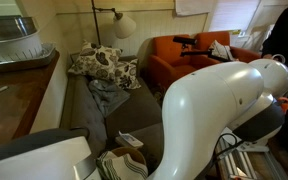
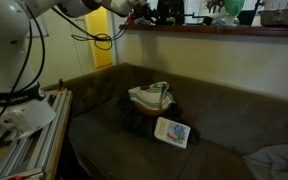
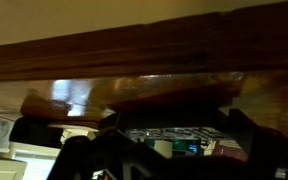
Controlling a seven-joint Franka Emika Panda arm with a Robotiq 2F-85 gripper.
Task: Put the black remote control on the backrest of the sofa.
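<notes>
My gripper slants shallowly along the wooden ledge at the black remote control [image 3: 174, 130], so I should retreat, rise and descend from above.
The grey-brown sofa [image 2: 229, 125] [image 1: 84, 110] shows in both exterior views, seen end-on past my arm in the first and from the front in the second. Its backrest [image 2: 214, 70] runs under a wooden ledge [image 2: 214, 30]. My gripper [image 2: 136, 8] is high up at the ledge's near end, above the backrest. In the wrist view the fingers [image 3: 172, 152] are dark shapes fully apart, facing the wooden ledge [image 3: 144, 50]. The wooden ledge and the things on it show between them, but I cannot tell whether anything is held. I cannot make out for certain whether the black remote control is visible in any view.
A small white-and-dark flat item [image 2: 172, 131] lies on the seat beside a bowl with a striped cloth in it. Patterned cushions [image 1: 104, 65] sit at the far end. An orange armchair [image 1: 184, 60] and a lamp [image 1: 122, 25] stand beyond. My white arm [image 1: 214, 110] fills the foreground.
</notes>
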